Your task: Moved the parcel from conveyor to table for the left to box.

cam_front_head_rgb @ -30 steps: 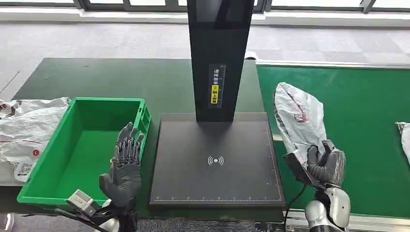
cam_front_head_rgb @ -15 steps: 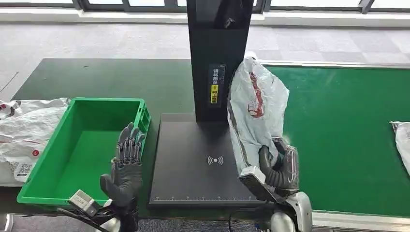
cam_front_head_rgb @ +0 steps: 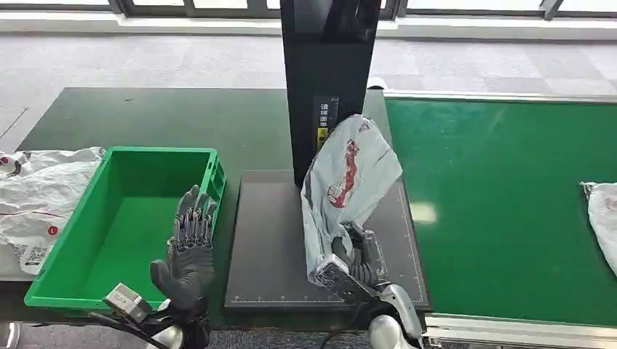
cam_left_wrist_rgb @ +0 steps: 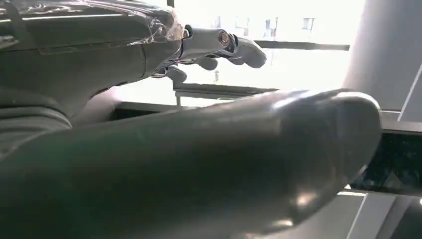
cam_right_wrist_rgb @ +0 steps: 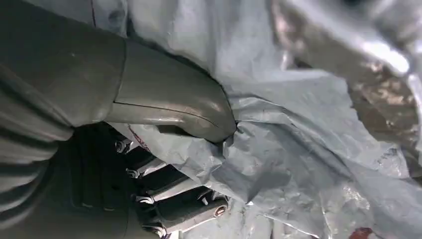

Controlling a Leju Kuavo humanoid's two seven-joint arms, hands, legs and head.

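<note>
The grey plastic parcel (cam_front_head_rgb: 354, 173) will pull tight and bend around my left gripper when I carry it, because the wrapping crumples at my right gripper (cam_front_head_rgb: 336, 243).
A grey plastic parcel (cam_front_head_rgb: 343, 185) with red print hangs upright over the black scanner plate (cam_front_head_rgb: 269, 254), gripped at its lower end by my right hand (cam_front_head_rgb: 356, 262). Up close, the thumb and fingers of that hand (cam_right_wrist_rgb: 164, 164) pinch crumpled grey wrapping (cam_right_wrist_rgb: 298, 149). My left hand (cam_front_head_rgb: 190, 247) is raised with its fingers straight and close together at the near right corner of the green box (cam_front_head_rgb: 80, 269), holding nothing. Its thumb and outstretched fingers (cam_left_wrist_rgb: 219, 45) show in the left wrist view.
A black scanner post (cam_front_head_rgb: 329, 80) rises just behind the parcel. The green conveyor (cam_front_head_rgb: 509, 203) lies to the right, with another white parcel (cam_front_head_rgb: 604, 218) at its right edge. More white parcels (cam_front_head_rgb: 33, 196) lie left of the green box on the dark table (cam_front_head_rgb: 145, 116).
My right hand has carried the parcel leftward, from over the conveyor's edge to above the black scanner plate. The left hand has stayed put.
</note>
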